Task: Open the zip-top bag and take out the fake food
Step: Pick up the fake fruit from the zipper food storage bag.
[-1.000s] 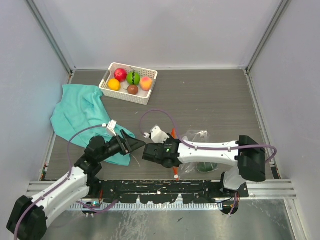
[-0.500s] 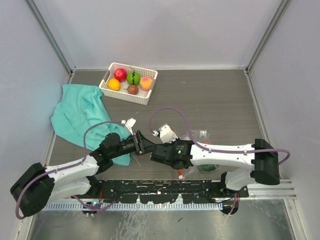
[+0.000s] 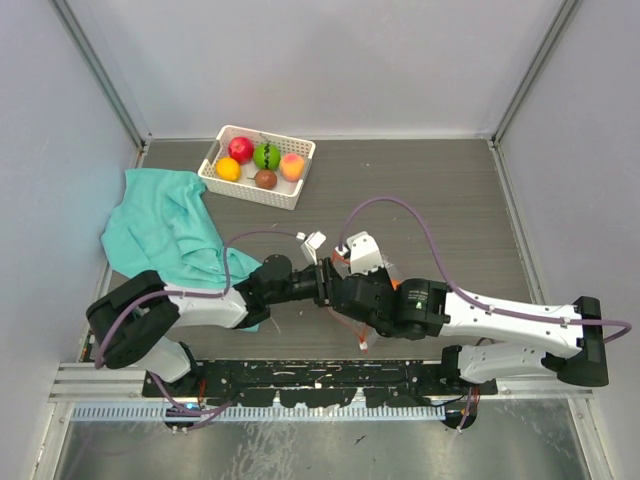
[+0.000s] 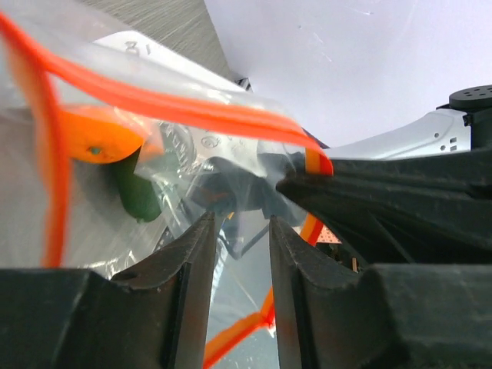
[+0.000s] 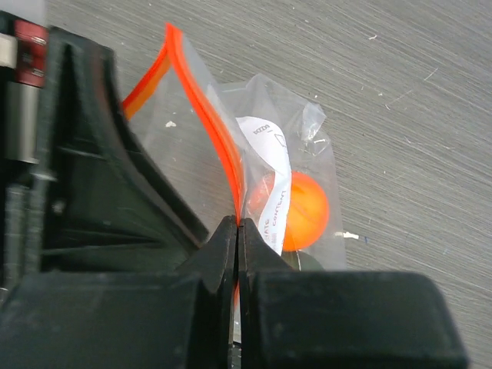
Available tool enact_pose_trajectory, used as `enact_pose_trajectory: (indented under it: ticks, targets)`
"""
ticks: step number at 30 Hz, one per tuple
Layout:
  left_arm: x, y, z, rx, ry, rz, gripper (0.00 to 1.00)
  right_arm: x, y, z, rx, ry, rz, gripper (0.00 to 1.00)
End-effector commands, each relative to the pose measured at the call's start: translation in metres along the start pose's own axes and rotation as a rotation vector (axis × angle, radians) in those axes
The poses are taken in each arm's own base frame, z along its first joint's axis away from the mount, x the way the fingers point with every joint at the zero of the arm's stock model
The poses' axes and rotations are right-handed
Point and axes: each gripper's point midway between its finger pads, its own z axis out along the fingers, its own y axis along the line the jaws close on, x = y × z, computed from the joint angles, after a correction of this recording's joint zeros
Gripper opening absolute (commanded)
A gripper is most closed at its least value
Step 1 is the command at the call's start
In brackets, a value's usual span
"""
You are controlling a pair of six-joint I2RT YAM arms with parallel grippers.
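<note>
The orange fruit [image 5: 309, 212] is deep inside the bag, so the robot's left gripper should reach in through the bag's opening while the right gripper pushes the bag's closed end [image 5: 336, 194] toward the left gripper.
The zip-top bag [image 5: 231, 146] is clear with an orange-red zipper strip and a white label [image 5: 270, 165]. My right gripper [image 5: 237, 224] is shut on the zipper strip and holds up the bag's mouth, while the bag with its fruit rests on the table. Inside the bag are an orange fruit [image 5: 304, 211] and a dark green one [image 4: 138, 192]. My left gripper [image 4: 241, 223] is open, its jaws facing the bag's mouth with clear film across the gap. In the top view the two grippers meet nose to nose, left [image 3: 320, 282] and right [image 3: 346, 290], with the bag mostly hidden under them.
A white slotted basket [image 3: 290, 195] at the back left holds several fake fruits: red, green, peach, orange and brown. A teal cloth [image 3: 165, 225] lies crumpled at the left, under the left arm. The grey walls close in on three sides.
The left arm has reached farther right and toward the middle. The right gripper has pulled the bag's mouth up with it. The left gripper has followed to the bag's mouth.
</note>
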Motion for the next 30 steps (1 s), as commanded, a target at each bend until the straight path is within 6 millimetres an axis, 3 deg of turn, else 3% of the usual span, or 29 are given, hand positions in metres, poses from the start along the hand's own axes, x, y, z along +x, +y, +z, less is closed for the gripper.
enact_pose_trajectory:
  ticks: [1,10,21,26,30]
  targets:
    - [-0.008,-0.029,0.021,0.111,-0.011,0.062,0.34,-0.018,0.001,-0.004,-0.016,-0.076,0.059,0.01]
    - [0.003,0.031,0.041,-0.057,0.020,0.050,0.36,-0.035,0.002,-0.015,-0.094,-0.160,0.127,0.01]
    - [0.004,0.047,0.065,-0.053,0.039,0.046,0.50,-0.050,0.028,-0.022,-0.244,-0.202,0.165,0.01]
    - [0.005,0.065,0.066,-0.112,0.028,0.046,0.58,-0.061,0.035,-0.036,-0.358,-0.251,0.218,0.30]
    - [0.006,0.071,0.072,-0.116,0.038,0.042,0.63,-0.070,0.027,-0.050,-0.427,-0.303,0.279,0.42]
